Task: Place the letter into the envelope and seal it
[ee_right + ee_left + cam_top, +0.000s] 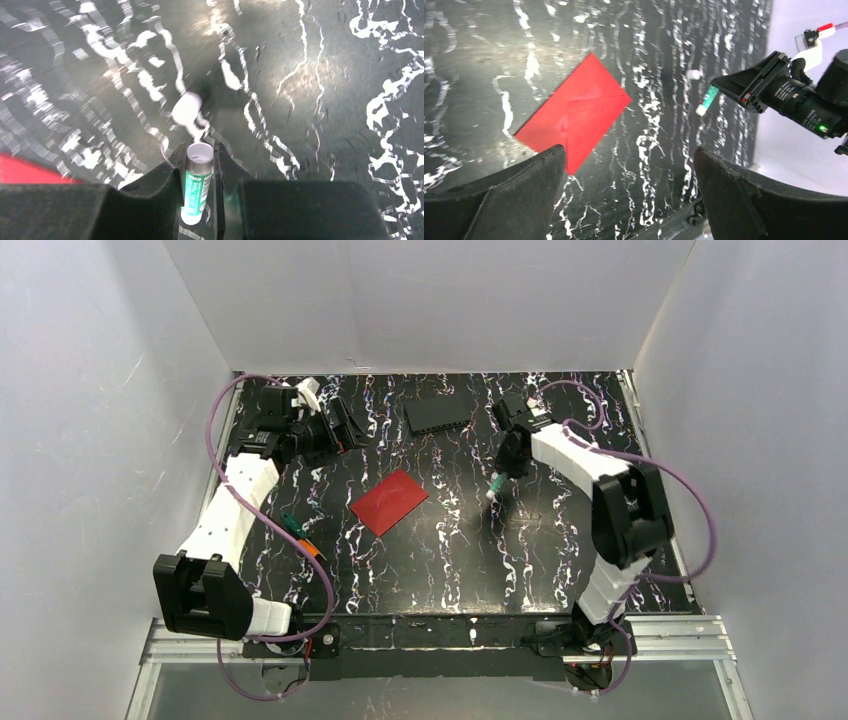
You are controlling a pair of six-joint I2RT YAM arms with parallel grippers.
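Observation:
The glue stick is pinched close to its open end (200, 152) by my right gripper, so my empty left gripper should come over and grab the stick by its green body (195, 192).
The red envelope (389, 501) lies flat in the middle of the table, its triangular flap folded down in the left wrist view (574, 112). One of its corners shows in the right wrist view (30, 170). No white letter shows in any view. My right gripper (502, 472) is right of the envelope and a little above the table. It is shut on an uncapped green glue stick (197, 180), tip up. My left gripper (348, 430) is open and empty at the back left, its fingers wide apart (629, 165).
The glue stick's white cap (186, 109) lies on the table just under the right gripper. A dark spiral-bound notebook (438, 415) lies at the back centre. A green and orange object (298, 533) lies left of the envelope. White walls enclose the table.

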